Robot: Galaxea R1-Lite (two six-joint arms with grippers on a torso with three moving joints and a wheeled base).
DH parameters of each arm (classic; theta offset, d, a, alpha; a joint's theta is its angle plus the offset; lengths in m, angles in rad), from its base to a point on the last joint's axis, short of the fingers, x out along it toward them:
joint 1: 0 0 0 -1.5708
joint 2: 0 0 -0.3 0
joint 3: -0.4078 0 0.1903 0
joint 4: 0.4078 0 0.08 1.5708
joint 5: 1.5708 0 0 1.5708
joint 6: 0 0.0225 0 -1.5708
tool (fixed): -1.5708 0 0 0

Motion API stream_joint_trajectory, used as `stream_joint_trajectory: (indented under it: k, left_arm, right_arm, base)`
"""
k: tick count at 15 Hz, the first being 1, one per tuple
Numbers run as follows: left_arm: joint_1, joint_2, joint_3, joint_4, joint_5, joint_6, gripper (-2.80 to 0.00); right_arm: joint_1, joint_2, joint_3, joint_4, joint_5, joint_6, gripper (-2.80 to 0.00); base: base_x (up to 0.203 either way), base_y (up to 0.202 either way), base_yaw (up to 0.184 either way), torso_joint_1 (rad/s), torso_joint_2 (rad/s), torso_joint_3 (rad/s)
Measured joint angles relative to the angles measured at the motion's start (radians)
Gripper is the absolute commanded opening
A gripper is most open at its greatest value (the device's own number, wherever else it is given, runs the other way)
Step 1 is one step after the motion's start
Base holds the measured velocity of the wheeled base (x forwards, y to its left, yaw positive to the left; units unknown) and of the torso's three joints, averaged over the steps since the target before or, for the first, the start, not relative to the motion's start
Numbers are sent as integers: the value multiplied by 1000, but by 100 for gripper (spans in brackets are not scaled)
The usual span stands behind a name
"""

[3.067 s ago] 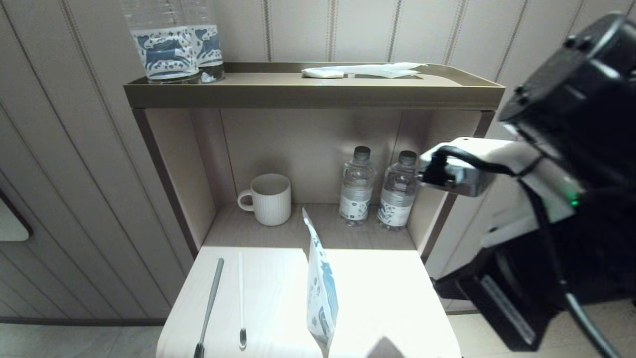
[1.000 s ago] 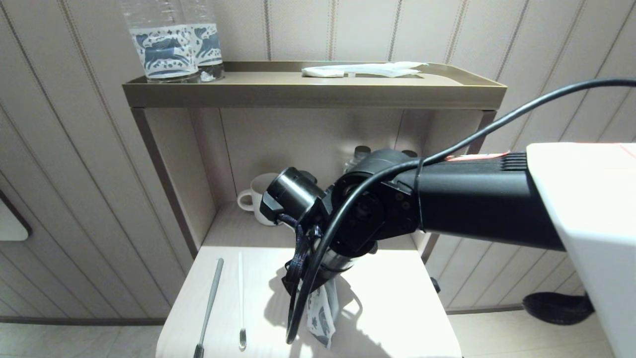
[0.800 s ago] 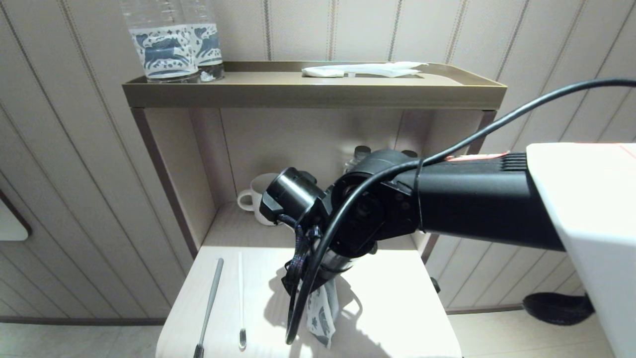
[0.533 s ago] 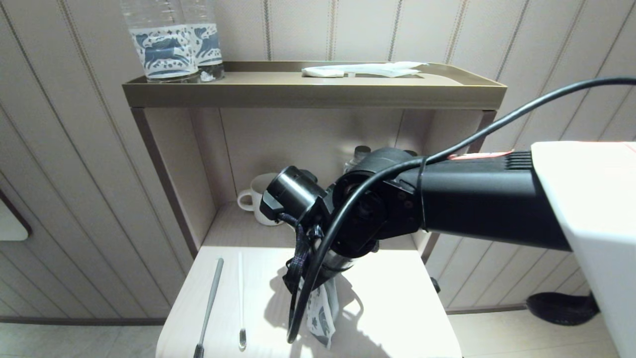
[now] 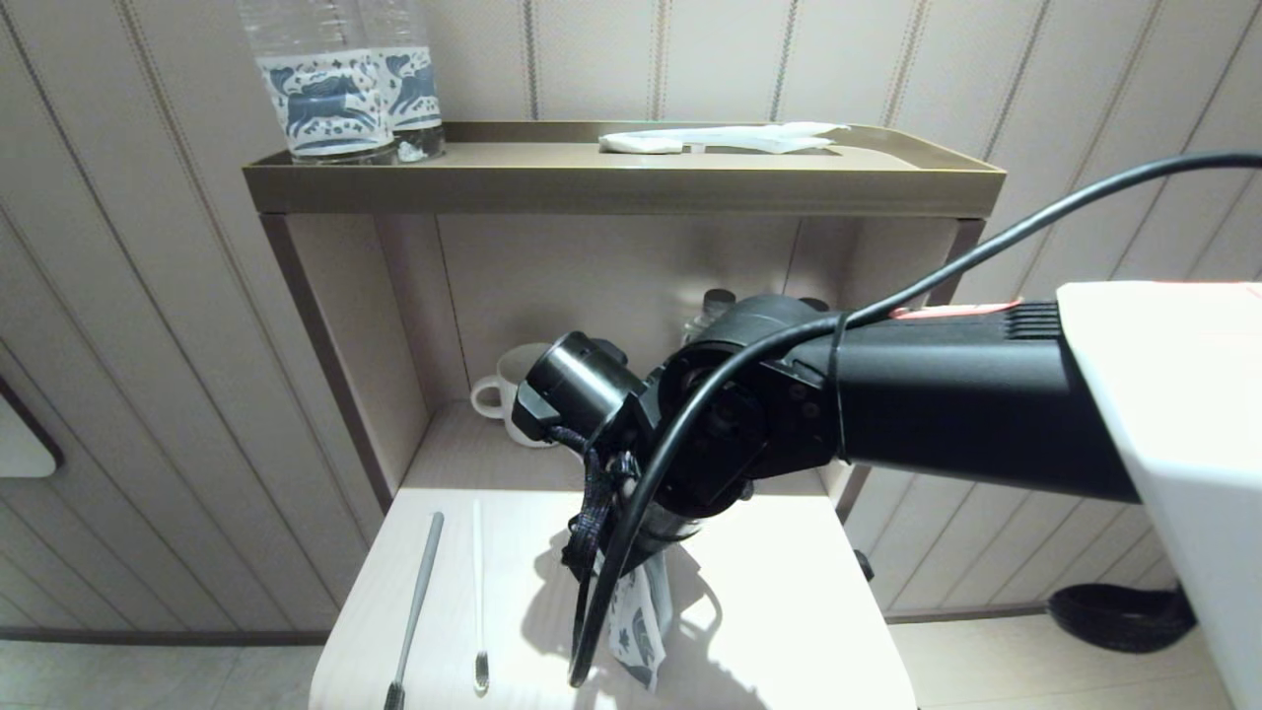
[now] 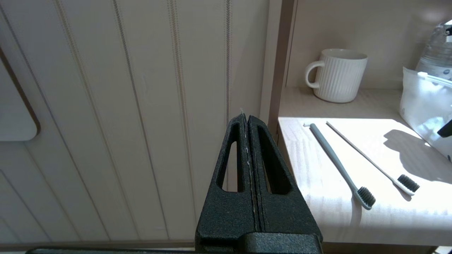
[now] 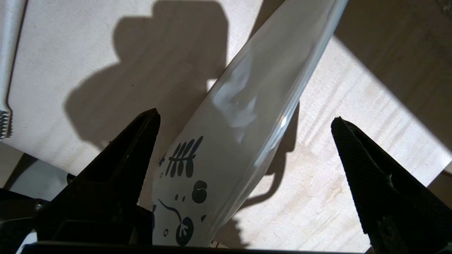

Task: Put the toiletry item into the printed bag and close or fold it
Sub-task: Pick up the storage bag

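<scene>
I expect the printed bag (image 5: 639, 621) to stay stretched out and sag only a little when I lift it, because it stands on edge and its long shiny edge (image 7: 283, 122) is straight.
The printed bag (image 5: 636, 626) stands on edge on the pale table (image 5: 789, 611), white with dark blue leaf motifs. My right arm (image 5: 710, 444) reaches over it, and its wrist hides the fingers in the head view. In the right wrist view my right gripper (image 7: 244, 118) is open, one finger on each side of the printed bag (image 7: 219, 148), without touching it. Two toiletry items, a grey toothbrush (image 5: 414, 611) and a thin white one (image 5: 478, 592), lie left of the bag. My left gripper (image 6: 246, 118) is shut and empty, off the table's left edge.
A white ribbed mug (image 5: 508, 390) and water bottles (image 5: 718, 296) stand in the shelf niche behind the table. On the top shelf (image 5: 621, 182) are two printed bottles (image 5: 340, 94) and a plain white packet (image 5: 720, 140). The striped wall (image 6: 123, 106) is beside my left gripper.
Three seconds ago the right arm was drawn back at the right; it has since swung in over the bag. In the last second it has barely moved. The toothbrushes lie as before.
</scene>
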Motion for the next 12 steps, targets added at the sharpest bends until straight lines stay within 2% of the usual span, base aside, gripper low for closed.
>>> stream_joint_trajectory:
  k: [12]
  left_arm:
    - [0,0,0,0,0,0,-280]
  right_arm:
    - [13,-9,4,8,-11,-11,0]
  base:
    - [0,0,0,0,0,0]
